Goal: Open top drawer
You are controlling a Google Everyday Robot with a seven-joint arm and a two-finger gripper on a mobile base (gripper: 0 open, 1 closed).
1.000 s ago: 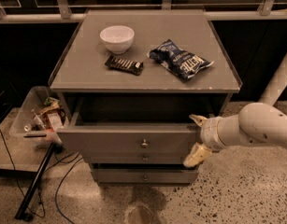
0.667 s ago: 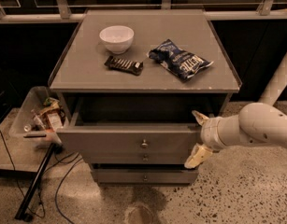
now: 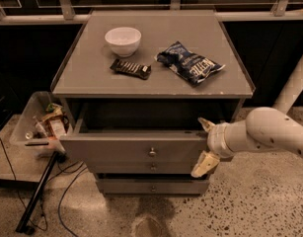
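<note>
The top drawer is only partly out and the robot gripper's fingers straddle its front (image 3: pixel 186 153) loosely, so the robot should close them on the front's top edge (image 3: pixel 198 138) and pull farther.
The top drawer (image 3: pixel 121 149) of the grey cabinet stands pulled out, its wide grey front carrying a small round metal knob (image 3: pixel 152 152) in the middle. Its inside is dark and mostly hidden under the cabinet top. My gripper (image 3: pixel 204 145) is at the right end of the drawer front. One cream finger (image 3: pixel 206 124) sits above the front's top edge and the other (image 3: pixel 203 165) hangs below it, so the fingers are spread apart around that corner.
On the cabinet top (image 3: pixel 82 78) are a white bowl (image 3: pixel 123 40), a dark snack bar (image 3: pixel 131 68) and a blue chip bag (image 3: pixel 189 62). Two lower drawer fronts (image 3: pixel 152 186) sit below. A clear bin of items (image 3: pixel 40 123) and a black stand with cables (image 3: pixel 37 194) are at the left.
The drawer front has not moved and my gripper has shifted slightly. Things on top have not moved.
</note>
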